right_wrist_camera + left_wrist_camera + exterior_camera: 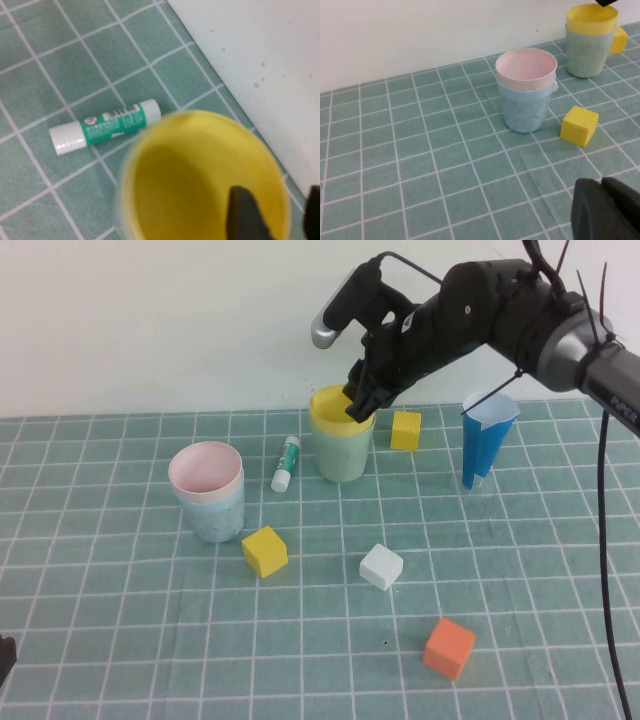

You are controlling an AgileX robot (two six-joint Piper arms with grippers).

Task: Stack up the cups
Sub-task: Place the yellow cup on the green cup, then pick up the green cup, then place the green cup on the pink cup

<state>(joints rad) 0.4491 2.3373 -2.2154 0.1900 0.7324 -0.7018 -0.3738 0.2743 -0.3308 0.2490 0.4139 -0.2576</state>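
Note:
The yellow cup's rim sits loosely between my right fingers above the pale green cup, so I should grip both together and carry them into the pink cup.
The yellow cup sits nested in the pale green cup at the back of the mat, near the wall. My right gripper hangs over it, open. One finger is inside the yellow cup and the other outside, with the rim loose between them. To the left stands the pink cup, nested in the light blue cup. Both stacks show in the left wrist view: pink cup in blue, yellow in green. My left gripper is shut, high over the mat, well short of them.
A glue stick lies between the two stacks. Yellow blocks, a white block and an orange block are scattered about. A tall dark-blue cone stands to the right.

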